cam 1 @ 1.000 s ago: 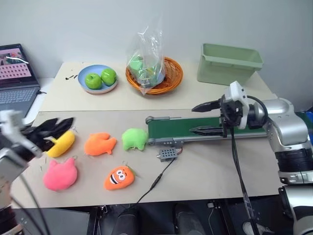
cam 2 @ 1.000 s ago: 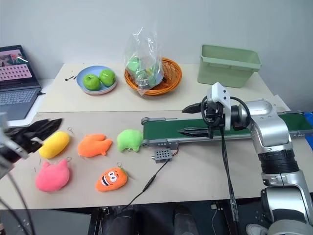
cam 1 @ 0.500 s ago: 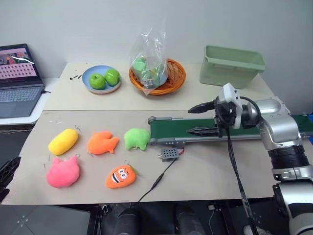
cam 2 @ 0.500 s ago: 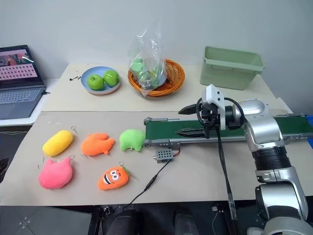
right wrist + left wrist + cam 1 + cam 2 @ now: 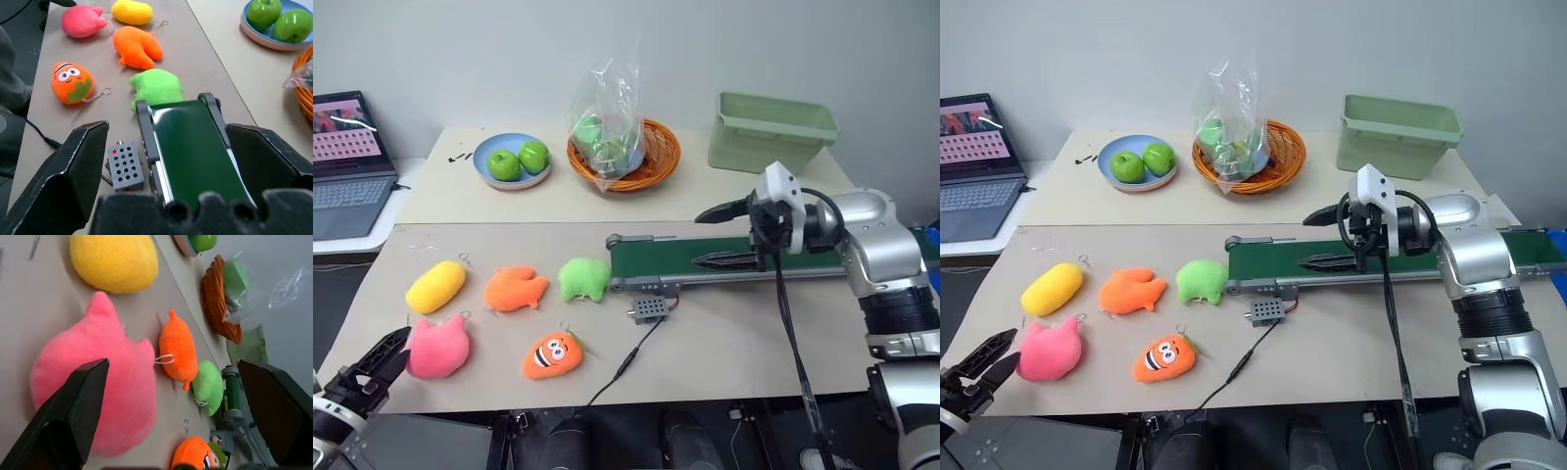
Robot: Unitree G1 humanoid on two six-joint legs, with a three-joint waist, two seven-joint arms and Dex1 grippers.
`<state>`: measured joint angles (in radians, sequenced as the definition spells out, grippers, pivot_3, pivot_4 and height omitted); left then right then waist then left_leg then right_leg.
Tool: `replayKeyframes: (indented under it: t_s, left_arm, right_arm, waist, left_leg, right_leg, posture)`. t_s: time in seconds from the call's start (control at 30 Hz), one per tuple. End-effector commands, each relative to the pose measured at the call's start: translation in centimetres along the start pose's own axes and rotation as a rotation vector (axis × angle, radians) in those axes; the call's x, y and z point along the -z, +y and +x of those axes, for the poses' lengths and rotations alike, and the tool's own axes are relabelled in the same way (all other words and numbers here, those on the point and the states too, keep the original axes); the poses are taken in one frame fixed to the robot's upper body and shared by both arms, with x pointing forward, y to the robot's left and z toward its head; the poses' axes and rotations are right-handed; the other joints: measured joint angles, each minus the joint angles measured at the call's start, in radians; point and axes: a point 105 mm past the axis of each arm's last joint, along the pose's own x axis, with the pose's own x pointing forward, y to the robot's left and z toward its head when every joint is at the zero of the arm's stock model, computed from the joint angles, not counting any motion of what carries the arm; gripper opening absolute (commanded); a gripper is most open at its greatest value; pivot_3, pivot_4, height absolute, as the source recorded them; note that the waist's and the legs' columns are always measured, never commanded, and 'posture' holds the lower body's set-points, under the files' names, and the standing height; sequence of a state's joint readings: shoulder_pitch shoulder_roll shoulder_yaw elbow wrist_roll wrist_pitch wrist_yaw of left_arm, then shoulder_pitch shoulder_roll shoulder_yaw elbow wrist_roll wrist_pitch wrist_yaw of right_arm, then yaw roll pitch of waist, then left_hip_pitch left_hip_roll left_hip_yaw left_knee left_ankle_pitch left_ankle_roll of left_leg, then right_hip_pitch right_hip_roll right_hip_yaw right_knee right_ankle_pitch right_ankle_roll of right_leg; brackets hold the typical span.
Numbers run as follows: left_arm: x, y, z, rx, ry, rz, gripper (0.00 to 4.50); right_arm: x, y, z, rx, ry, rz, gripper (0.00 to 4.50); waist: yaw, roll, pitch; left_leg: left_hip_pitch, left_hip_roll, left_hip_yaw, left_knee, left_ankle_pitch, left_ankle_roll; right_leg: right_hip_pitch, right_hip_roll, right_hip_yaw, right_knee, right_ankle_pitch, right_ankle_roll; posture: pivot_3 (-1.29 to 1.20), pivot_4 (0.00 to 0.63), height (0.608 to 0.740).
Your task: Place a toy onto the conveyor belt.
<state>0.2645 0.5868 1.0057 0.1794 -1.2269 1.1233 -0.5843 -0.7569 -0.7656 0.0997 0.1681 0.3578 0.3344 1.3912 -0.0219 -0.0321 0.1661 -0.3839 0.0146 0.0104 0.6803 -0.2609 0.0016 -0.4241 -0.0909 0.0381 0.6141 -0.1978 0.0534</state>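
Note:
My gripper will turn the toy over, and I should expect it to show a hidden face, because two pointed bumps are on top of the toy's plain pink (image 5: 438,349) back (image 5: 434,354).
The toy (image 5: 437,350), a bright pink plush with two pointed bumps, lies near the table's front left corner. My left gripper (image 5: 377,362) sits low just left of it, open, fingers pointing toward it with nothing between them. In the left wrist view the toy (image 5: 98,387) lies just ahead of the open fingers (image 5: 73,416). The conveyor belt (image 5: 656,257) is a dark green strip in a grey frame, running to the right. My right gripper (image 5: 710,237) hovers open over its left part, empty.
A yellow plush (image 5: 436,286), an orange fish plush (image 5: 516,289), a green plush (image 5: 583,278) and a carrot plush (image 5: 553,355) lie around the toy. A grey box (image 5: 649,308) with a cable sits before the belt. Apple plate (image 5: 512,159), basket (image 5: 623,147), green bin (image 5: 771,127) and laptop (image 5: 347,162) stand behind.
My left gripper has dropped from beside the yellow plush to the table's front left edge, next to the pink toy, and rolled. The right gripper has stayed over the belt.

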Motion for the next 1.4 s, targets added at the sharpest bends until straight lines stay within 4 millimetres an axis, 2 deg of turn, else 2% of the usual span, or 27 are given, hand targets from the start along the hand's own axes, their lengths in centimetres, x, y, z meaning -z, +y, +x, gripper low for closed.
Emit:
replayKeyframes:
  t_s: [0.03,0.37,0.5,0.63,0.83,0.93,1.1,1.23,1.4]
  left_arm:
    - [-1.9,-0.5,-0.8,0.006,-0.069,0.033,4.46]
    - [-4.2,-0.9,-2.1,-0.029,-0.161,0.087,4.46]
    - [-1.9,1.8,-2.5,-0.142,-0.079,0.007,4.46]
    - [-1.6,3.5,-2.7,-0.203,-0.083,-0.041,4.46]
    - [-1.2,4.6,-1.3,-0.185,-0.113,-0.082,4.46]
    - [0.3,4.8,0.9,-0.152,-0.075,-0.114,4.46]
    - [1.1,4.1,3.3,-0.096,-0.038,-0.129,4.46]
    - [1.8,3.9,4.1,-0.084,-0.004,-0.135,4.46]
    - [2.7,4.0,4.1,-0.084,0.048,-0.153,4.46]
  right_arm:
    - [-1.3,-0.3,-1.1,0.037,-0.012,-0.052,4.50]
    - [-0.4,-0.2,-0.5,0.041,-0.009,-0.034,4.50]
    - [-1.4,-0.2,-0.9,0.053,-0.044,-0.022,4.50]
    - [-1.3,-0.3,-1.4,0.067,-0.027,-0.023,4.50]
    - [-0.9,0.0,-1.8,0.076,-0.010,-0.011,4.50]
    - [-1.1,0.1,-2.1,0.080,-0.007,-0.011,4.50]
    - [-1.1,0.1,-2.4,0.093,0.005,-0.013,4.50]
    - [-1.0,0.1,-2.7,0.105,0.013,-0.012,4.50]
    - [-0.9,0.2,-2.9,0.117,0.019,-0.010,4.50]
  waist:
    - [0.000,0.000,0.000]
    - [0.002,0.000,0.000]
    - [0.001,0.000,0.000]
    - [0.002,0.000,0.000]
    - [0.008,0.000,0.000]
    - [0.012,0.001,0.000]
    - [0.011,0.002,-0.001]
    - [0.010,0.002,-0.001]
    - [0.010,0.003,-0.002]
  left_leg:
    - [0.000,0.000,0.000,0.000,0.000,0.000]
    - [0.000,0.000,0.000,0.000,0.000,0.000]
    - [0.000,0.000,0.000,0.000,0.000,0.000]
    - [0.000,0.000,0.000,-0.001,0.000,0.000]
    - [0.000,0.000,0.000,0.000,0.000,0.000]
    - [0.000,-0.001,0.000,0.000,0.000,0.000]
    - [0.000,-0.001,0.000,0.000,0.000,0.000]
    - [0.000,-0.001,0.000,0.000,0.000,0.000]
    - [0.000,-0.001,0.000,0.000,0.000,0.000]
  right_leg:
    - [0.000,0.000,0.000,0.000,0.000,0.000]
    - [0.000,-0.001,0.000,0.000,0.000,0.000]
    - [0.000,-0.001,0.001,0.000,0.000,0.000]
    - [0.000,0.000,0.000,0.000,0.000,0.000]
    - [0.000,-0.001,0.000,-0.001,0.000,0.000]
    - [0.000,-0.001,-0.001,-0.001,0.000,0.000]
    - [0.001,-0.001,-0.001,0.000,0.000,0.000]
    - [0.001,-0.001,0.000,0.000,0.000,0.000]
    - [0.001,-0.001,0.000,0.000,0.000,0.000]
  posture:
    - [0.00,0.150,0.740]
    - [0.00,0.150,0.740]
    - [0.00,0.150,0.740]
    - [0.00,0.150,0.740]
    - [0.00,0.150,0.740]
    - [0.00,0.150,0.740]
    - [0.00,0.150,0.740]
    - [0.00,0.150,0.740]
    - [0.00,0.150,0.740]
